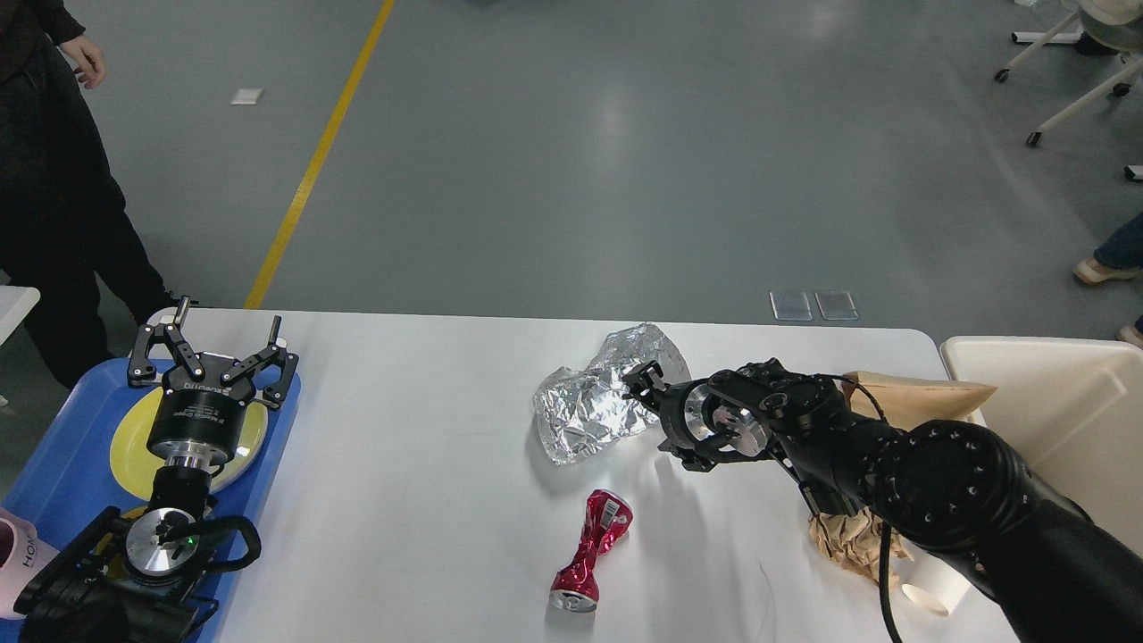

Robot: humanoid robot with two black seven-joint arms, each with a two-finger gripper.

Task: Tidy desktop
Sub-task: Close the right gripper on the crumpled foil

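I expect the foil (602,392) to stay spread out when I pick it up by its side, because the silver foil's creased front edge (557,456) is above its shadow.
The white desktop (420,464) holds a crumpled sheet of silver foil (594,406) near the middle back. A crushed red can (591,552) lies in front of it. My right gripper (661,418) is open and low over the table, at the foil's right edge, with its upper finger touching or overlapping the foil. My left gripper (212,350) is open and empty, pointing forward above a yellow plate (134,442) on the blue tray (54,464) at the left.
Crumpled brown paper (848,545), a tipped white paper cup (929,594) and a brown paper bag (920,393) lie at the right, partly behind my right arm. A cream bin (1063,402) stands off the right edge. A pink cup (18,558) is at the tray's front. A person (45,179) stands far left.
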